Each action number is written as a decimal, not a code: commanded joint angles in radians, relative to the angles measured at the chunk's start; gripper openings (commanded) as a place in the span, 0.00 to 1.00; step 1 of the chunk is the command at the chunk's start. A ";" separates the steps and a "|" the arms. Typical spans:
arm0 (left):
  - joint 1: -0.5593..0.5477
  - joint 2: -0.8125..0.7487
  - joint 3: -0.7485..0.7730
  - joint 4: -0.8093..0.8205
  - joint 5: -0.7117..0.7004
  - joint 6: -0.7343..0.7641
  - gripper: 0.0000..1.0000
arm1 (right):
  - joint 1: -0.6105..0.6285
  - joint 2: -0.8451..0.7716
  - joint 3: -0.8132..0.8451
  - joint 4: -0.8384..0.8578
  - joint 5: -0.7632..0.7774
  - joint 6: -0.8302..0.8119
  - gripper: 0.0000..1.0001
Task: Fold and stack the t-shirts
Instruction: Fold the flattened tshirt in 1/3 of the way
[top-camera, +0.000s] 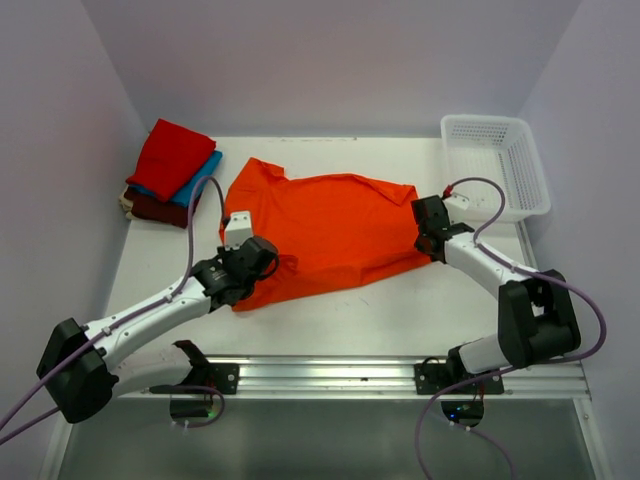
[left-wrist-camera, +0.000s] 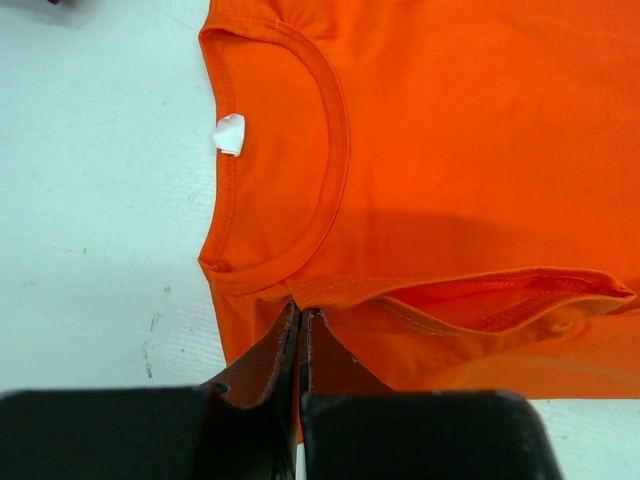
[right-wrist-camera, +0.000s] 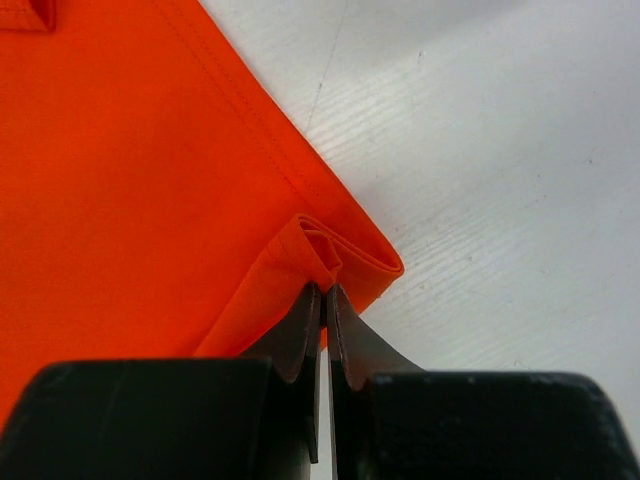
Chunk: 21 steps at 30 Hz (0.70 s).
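Note:
The orange t-shirt's far edge is a long way from the robot's arm bases, so the right gripper should open, then close again, press down on top of the folded flap and pull the t-shirt closer.
The orange t-shirt lies spread on the white table, partly doubled over. My left gripper is shut on its cloth beside the round neck, as the left wrist view shows, with the white label above. My right gripper is shut on a bunched corner of the hem at the shirt's right edge; in the right wrist view its jaws pinch the fold. A stack of folded tees lies at the back left: red on top, turquoise-blue, dark maroon beneath.
A white plastic mesh basket stands at the back right corner. Grey walls enclose the table on three sides. A metal rail with both arm bases runs along the near edge. Cables loop over both arms.

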 joint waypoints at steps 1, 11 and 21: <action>0.031 -0.006 0.021 0.060 -0.034 0.057 0.00 | -0.010 -0.009 0.060 0.040 0.005 -0.016 0.00; 0.083 0.077 0.022 0.183 0.020 0.145 0.00 | -0.018 0.069 0.118 0.034 0.005 -0.018 0.00; 0.137 0.155 0.055 0.253 0.046 0.214 0.00 | -0.037 0.130 0.155 0.040 0.005 -0.020 0.00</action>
